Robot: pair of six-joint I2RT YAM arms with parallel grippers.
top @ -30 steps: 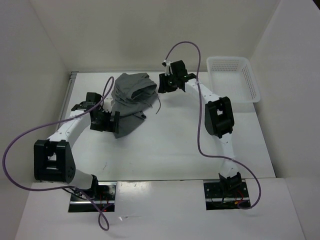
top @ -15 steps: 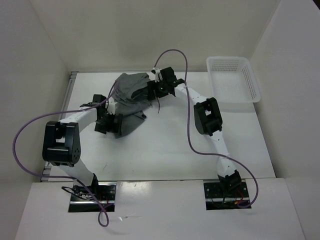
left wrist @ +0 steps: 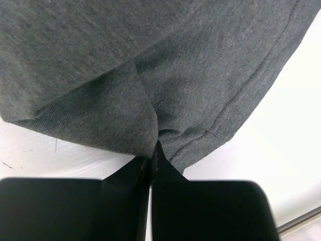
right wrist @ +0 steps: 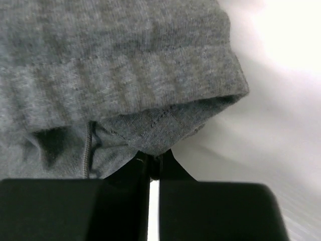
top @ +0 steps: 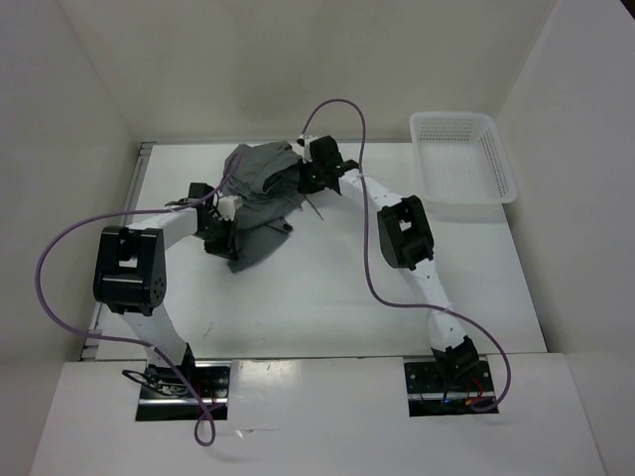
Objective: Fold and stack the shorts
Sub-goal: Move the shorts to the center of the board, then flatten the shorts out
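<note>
The leg hem (left wrist: pixel 153 136) needs to be lifted by my left gripper and pulled away from my right gripper before the first fold, with the shorts crumpled (top: pixel 266 182) between my grippers.
The grey shorts (top: pixel 260 198) lie crumpled at the back middle of the white table, a thin dark drawstring (top: pixel 313 208) trailing off their right side. My left gripper (top: pixel 224 226) is at their left lower edge, shut on a fold of a leg hem (left wrist: pixel 150 145). My right gripper (top: pixel 301 177) is at their upper right, shut on the edge just under the ribbed waistband (right wrist: pixel 155 150). In both wrist views the grey cloth (left wrist: pixel 165 75) fills the picture above the closed black fingers (right wrist: pixel 131 170).
A white perforated basket (top: pixel 464 159) stands at the back right of the table (top: pixel 327 297). White walls close in the table at the back and both sides. Purple cables (top: pixel 60 258) loop off both arms.
Both arms have moved inward onto the shorts. Both grippers, open earlier, have closed on the cloth: the left on the leg hem, the right on the waistband edge.
</note>
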